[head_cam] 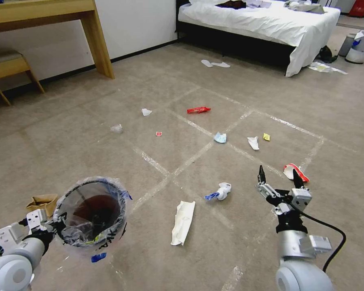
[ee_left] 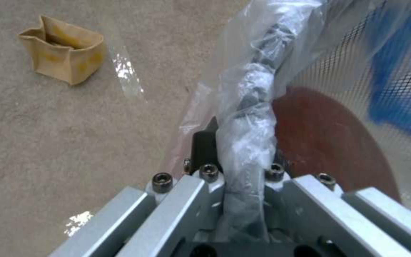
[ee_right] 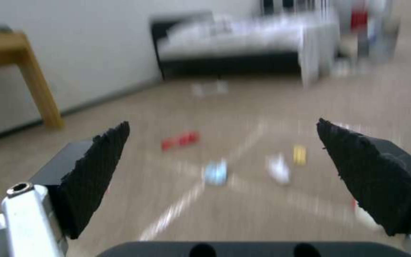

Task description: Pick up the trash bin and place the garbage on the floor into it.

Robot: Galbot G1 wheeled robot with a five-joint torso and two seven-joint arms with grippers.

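My right gripper will carry the long white paper [head_cam: 183,223], and the paper will stay upright above the gripper because it keeps a curled edge [head_cam: 189,223] along its length.
My left gripper [head_cam: 54,226] is shut on the near rim of the trash bin [head_cam: 91,212], a dark mesh bin with a red base and a clear bag, held over the floor [head_cam: 331,121]. In the left wrist view its fingers [ee_left: 205,148] clamp the bag-wrapped rim [ee_left: 250,107]. A brown paper bag [head_cam: 42,202] [ee_left: 62,53] stands beside it. My right gripper [head_cam: 280,178] [ee_right: 222,123] hangs open above the carpet, next to a red-white wrapper [head_cam: 295,173]. The garbage lies scattered: a long white paper [head_cam: 183,222], a white-blue crumple [head_cam: 220,192], a blue mask [head_cam: 220,138], a red wrapper [head_cam: 198,109].
A bed [head_cam: 263,20] stands at the back with white slippers [head_cam: 215,64] before it. A grey bin [head_cam: 362,46] is at the far right. A wooden desk [head_cam: 93,36] and chair [head_cam: 8,66] line the left wall. Tape lines [head_cam: 190,157] cross the carpet.
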